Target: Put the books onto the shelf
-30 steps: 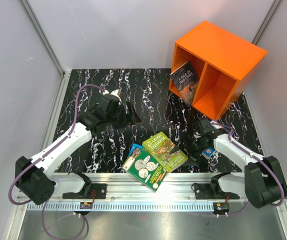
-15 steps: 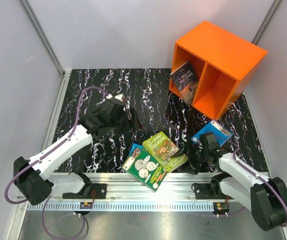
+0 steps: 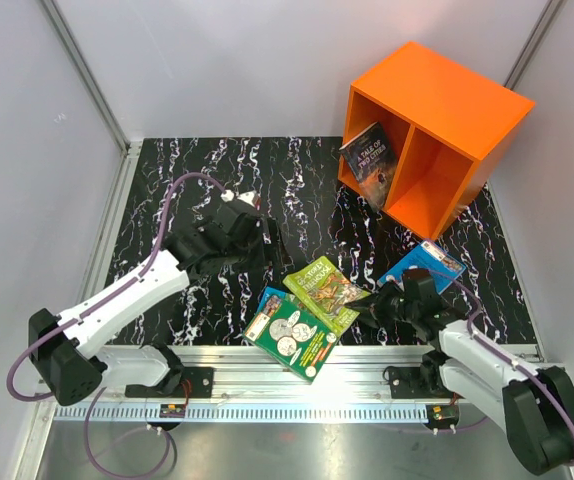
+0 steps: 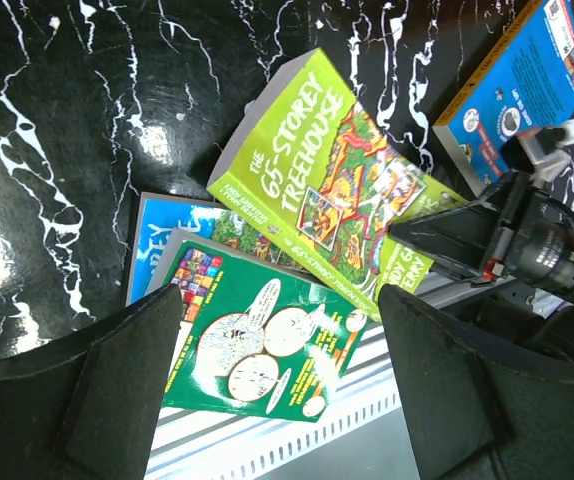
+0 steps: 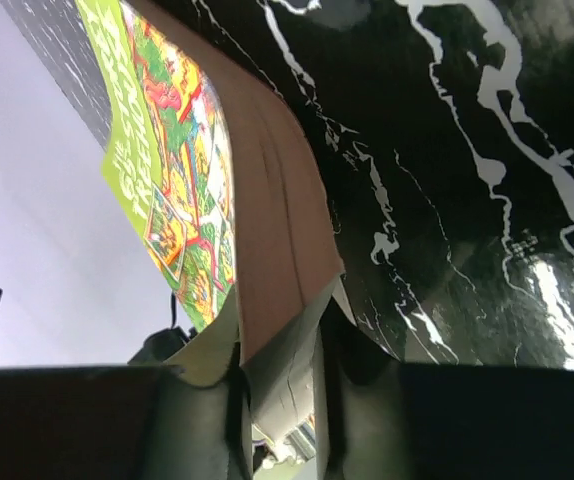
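The light-green book point(image 3: 323, 293) will come to rest at a slant against the dark book point(image 3: 371, 164) when I push it in, because the dark book is leaning and has open space beside it.
The orange shelf point(image 3: 437, 100) stands at the back right, with a dark book point(image 3: 369, 158) leaning in its left compartment. A light-green book point(image 3: 319, 288) lies on a green coin book point(image 3: 292, 338) and a blue book point(image 3: 267, 297) near the front edge. My right gripper point(image 3: 360, 308) is shut on the light-green book's right edge; its wrist view shows the pages point(image 5: 277, 250) pinched between the jaws and the edge raised. Another blue book point(image 3: 425, 262) lies flat behind that arm. My left gripper point(image 3: 275, 248) hangs open above the pile, over the coin book point(image 4: 257, 350).
A metal rail point(image 3: 297, 385) runs along the table's near edge, and the coin book overhangs it. Grey walls close in the left, back and right sides. The black marble tabletop point(image 3: 207, 165) stretches between the shelf and the left wall.
My right gripper, already at the pile, shut on the light-green book's edge, which now lifts slightly. The left gripper drifted a little toward the pile.
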You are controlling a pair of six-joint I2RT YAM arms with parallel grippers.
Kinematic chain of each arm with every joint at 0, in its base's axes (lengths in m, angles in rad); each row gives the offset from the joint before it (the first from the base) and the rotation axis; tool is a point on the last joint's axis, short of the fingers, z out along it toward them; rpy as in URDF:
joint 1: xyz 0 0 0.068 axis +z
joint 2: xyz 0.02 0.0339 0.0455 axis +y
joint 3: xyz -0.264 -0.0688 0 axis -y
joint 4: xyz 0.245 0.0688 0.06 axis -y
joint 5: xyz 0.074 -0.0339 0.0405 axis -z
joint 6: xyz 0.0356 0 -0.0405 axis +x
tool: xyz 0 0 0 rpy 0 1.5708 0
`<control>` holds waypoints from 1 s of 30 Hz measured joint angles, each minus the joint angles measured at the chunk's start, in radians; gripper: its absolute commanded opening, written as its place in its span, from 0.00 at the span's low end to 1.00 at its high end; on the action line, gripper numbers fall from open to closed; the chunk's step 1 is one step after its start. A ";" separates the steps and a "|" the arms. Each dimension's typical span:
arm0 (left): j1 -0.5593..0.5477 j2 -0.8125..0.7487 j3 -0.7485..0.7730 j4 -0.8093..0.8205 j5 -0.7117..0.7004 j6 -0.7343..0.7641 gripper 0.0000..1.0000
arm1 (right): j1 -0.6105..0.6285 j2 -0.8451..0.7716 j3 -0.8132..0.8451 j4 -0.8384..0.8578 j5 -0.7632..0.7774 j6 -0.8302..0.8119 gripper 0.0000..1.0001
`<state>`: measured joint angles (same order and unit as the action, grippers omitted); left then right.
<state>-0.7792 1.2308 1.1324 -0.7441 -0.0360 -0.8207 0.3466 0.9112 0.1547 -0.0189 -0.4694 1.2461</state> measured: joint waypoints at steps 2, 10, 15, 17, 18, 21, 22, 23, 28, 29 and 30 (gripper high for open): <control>-0.002 0.000 0.001 -0.005 -0.007 0.002 0.84 | 0.005 -0.033 0.016 -0.047 0.038 -0.017 0.00; -0.162 0.072 0.274 -0.098 -0.163 0.217 0.99 | 0.005 -0.092 0.331 -0.453 0.160 -0.113 0.00; -0.307 0.080 0.379 -0.047 -0.253 0.416 0.99 | 0.004 0.119 0.731 -0.669 0.161 -0.207 0.00; -0.356 0.094 0.394 -0.030 -0.288 0.497 0.99 | 0.004 0.211 0.879 -0.727 0.153 -0.257 0.00; -0.375 0.105 0.402 -0.026 -0.299 0.524 0.99 | 0.004 0.241 0.934 -0.756 0.152 -0.275 0.00; -0.447 0.178 0.468 -0.027 -0.361 0.621 0.99 | 0.004 0.317 1.086 -0.853 0.151 -0.334 0.00; -0.471 0.209 0.495 -0.024 -0.388 0.649 0.99 | 0.004 0.336 1.125 -0.883 0.151 -0.352 0.00; -0.500 0.248 0.525 -0.026 -0.417 0.683 0.99 | 0.004 0.351 1.158 -0.914 0.151 -0.365 0.00; -0.591 0.397 0.583 -0.033 -0.496 0.819 0.99 | 0.004 0.399 1.236 -1.015 0.139 -0.406 0.00; -0.597 0.420 0.585 -0.040 -0.498 0.837 0.99 | 0.004 0.402 1.239 -1.030 0.139 -0.411 0.00; -0.597 0.436 0.590 -0.050 -0.500 0.853 0.99 | 0.004 0.406 1.241 -1.048 0.139 -0.417 0.00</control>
<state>-1.3766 1.6672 1.7226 -0.7944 -0.5358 0.0319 0.3508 1.3170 1.3960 -1.0664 -0.3305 0.8288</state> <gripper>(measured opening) 0.987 0.306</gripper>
